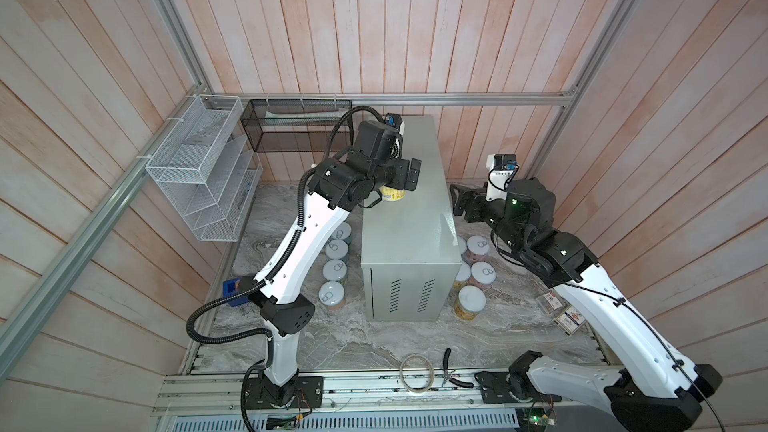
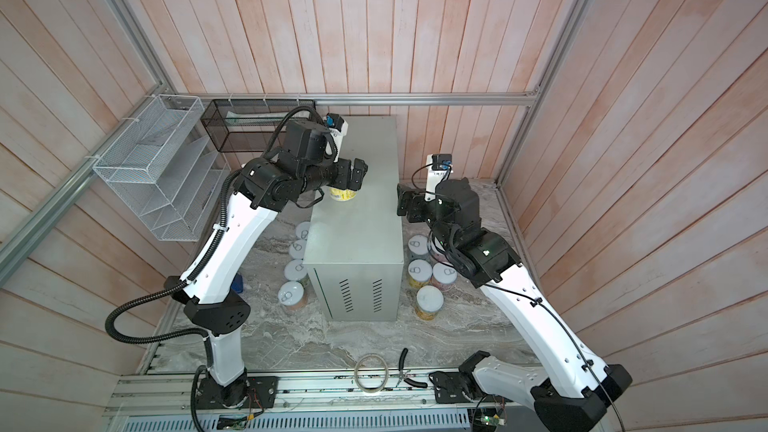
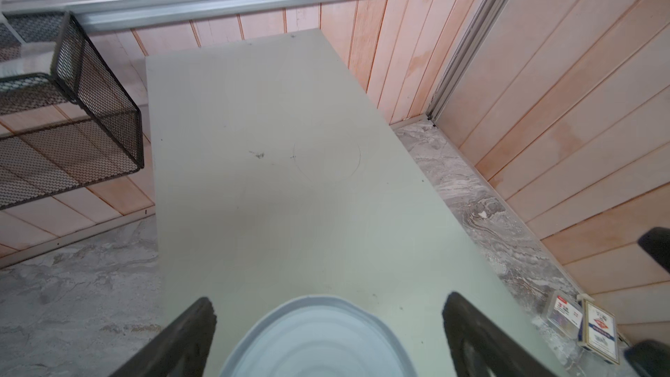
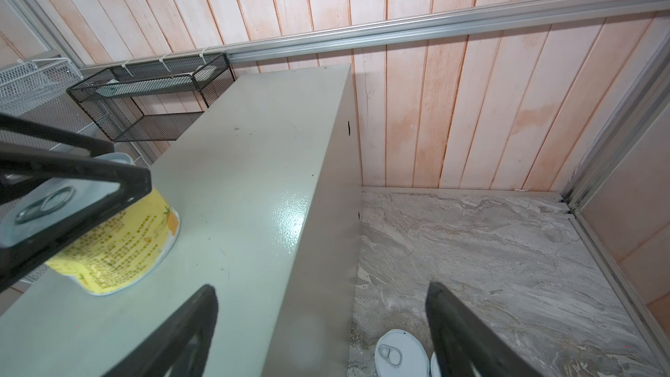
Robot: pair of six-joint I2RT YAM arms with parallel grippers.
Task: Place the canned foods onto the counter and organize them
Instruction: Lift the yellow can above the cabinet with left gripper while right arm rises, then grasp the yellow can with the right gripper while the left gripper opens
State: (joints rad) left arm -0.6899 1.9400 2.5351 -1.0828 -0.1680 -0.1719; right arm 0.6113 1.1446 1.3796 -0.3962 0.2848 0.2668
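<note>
My left gripper needs to back away first, because it is open around the yellow-labelled can halfway along the counter. My right gripper will then move the can to the counter's far end.
A yellow-labelled can stands upright on the flat top of the pale grey counter, near its left edge. My left gripper is open around it. The can's silver lid lies between the fingers with a gap on each side. My right gripper hangs open and empty at the counter's right edge. Several cans stand in a row on the marble left of the counter. Several more stand to its right.
A white wire rack and a black mesh basket hang on the back left wall. Two card boxes lie at the right wall. A tape ring and pliers lie at the front edge. A blue block sits behind the left arm.
</note>
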